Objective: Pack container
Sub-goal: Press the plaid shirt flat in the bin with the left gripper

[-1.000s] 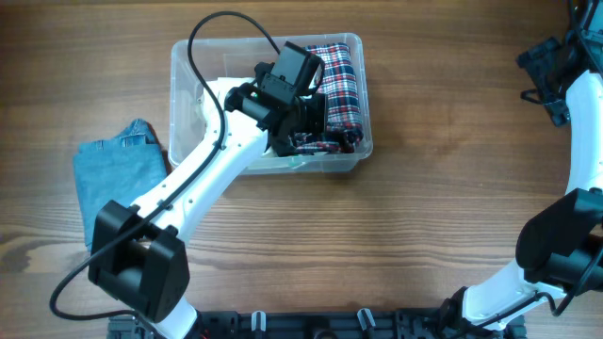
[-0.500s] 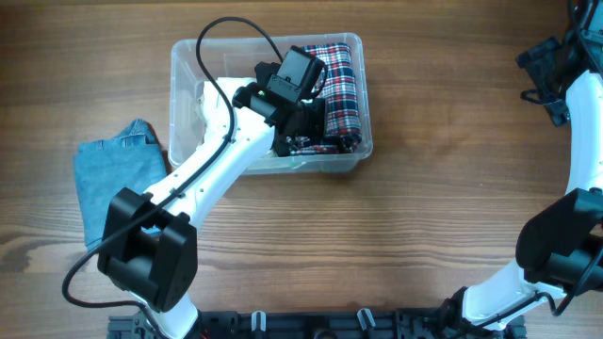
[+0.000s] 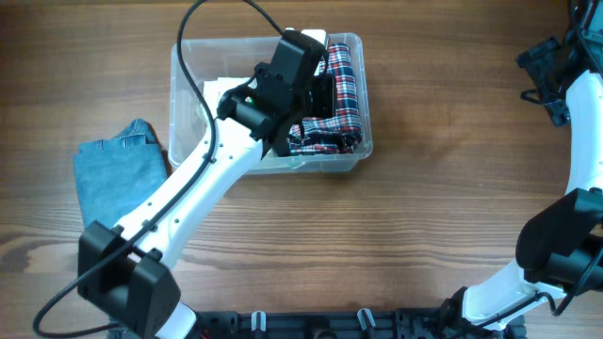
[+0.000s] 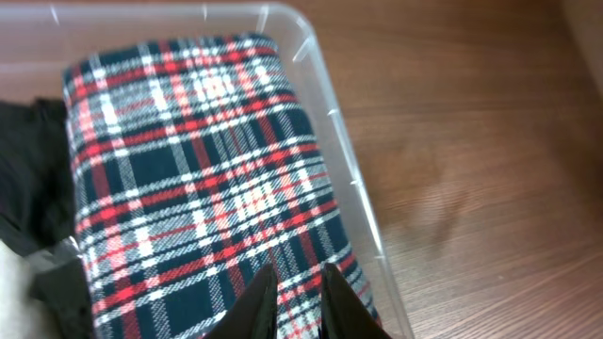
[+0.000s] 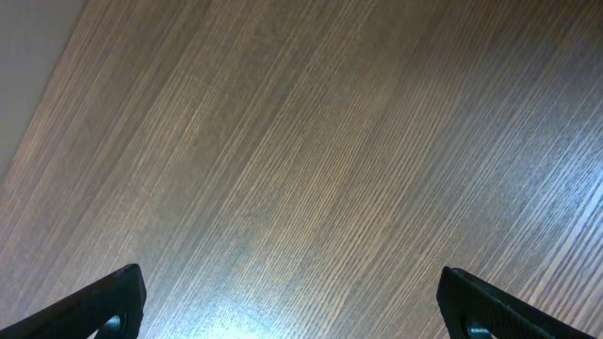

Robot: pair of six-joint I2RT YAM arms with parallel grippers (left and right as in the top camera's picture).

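My left gripper should press down the garment's near end point(image 3: 341, 137), because the plaid garment's edge point(image 3: 358, 111) is bulging against the container's side. It should then get the blue denim garment.
The clear plastic container point(image 3: 184, 66) stands at the table's back centre. A folded red, white and navy plaid garment point(image 3: 345, 80) lies along its right side, and it fills the left wrist view point(image 4: 188, 160). White cloth point(image 3: 219, 92) and a dark garment point(image 4: 28, 169) lie to the left of it inside. My left gripper point(image 3: 318, 92) hovers over the plaid garment with its fingers point(image 4: 300, 282) close together and nothing between them. The container's right wall point(image 4: 325, 94) shows beside it. My right gripper point(image 3: 546, 66) is far right, open and empty point(image 5: 287, 301) over bare wood.
A folded blue denim garment point(image 3: 118, 174) lies on the table left of the container. The left arm's black cable loops over the container's back left. Wooden tabletop surrounds the container.
My left gripper has moved up and toward the back of the container, away from the plaid garment's front end. The right arm has not moved.
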